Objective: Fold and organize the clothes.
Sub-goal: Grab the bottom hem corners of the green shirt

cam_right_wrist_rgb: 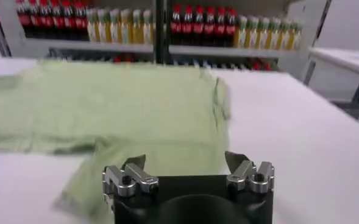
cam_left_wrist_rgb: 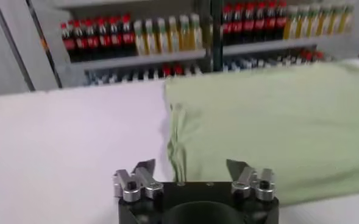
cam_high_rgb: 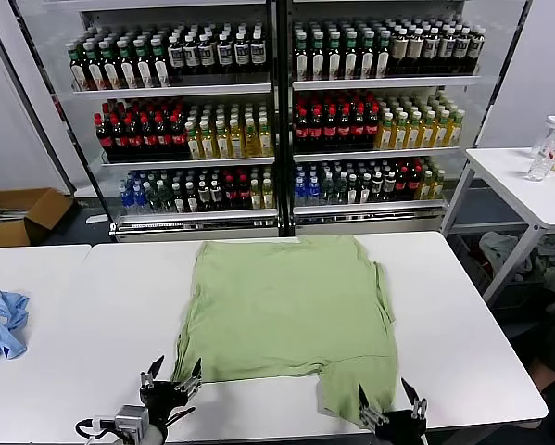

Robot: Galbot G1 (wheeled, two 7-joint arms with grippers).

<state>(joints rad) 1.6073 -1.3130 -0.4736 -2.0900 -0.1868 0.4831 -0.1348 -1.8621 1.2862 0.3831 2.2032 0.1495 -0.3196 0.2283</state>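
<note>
The light green shirt (cam_high_rgb: 286, 311) will bunch up unevenly at the sleeve end when I fold it, because the limp near sleeve (cam_high_rgb: 359, 387) sticks out past the shirt's straight near edge.
The light green shirt (cam_high_rgb: 286, 311) lies flat on the white table (cam_high_rgb: 101, 315), plain side up, with one sleeve reaching toward the near edge. Its collar and printed graphic are hidden. My left gripper (cam_high_rgb: 172, 375) is open and empty at the shirt's near left corner, just off the cloth; the shirt (cam_left_wrist_rgb: 277, 122) covers the right part of the left wrist view, with bare table at the left. My right gripper (cam_high_rgb: 390, 397) is open and empty over the near sleeve, and the shirt (cam_right_wrist_rgb: 124, 103) lies beyond the right gripper (cam_right_wrist_rgb: 185, 159) in the right wrist view.
A crumpled light blue cloth (cam_high_rgb: 1, 323) lies at the table's left edge. Drink coolers full of bottles (cam_high_rgb: 277, 111) stand behind the table. A second white table (cam_high_rgb: 527, 181) with bottles stands at the right. A cardboard box (cam_high_rgb: 18, 215) sits on the floor at the left.
</note>
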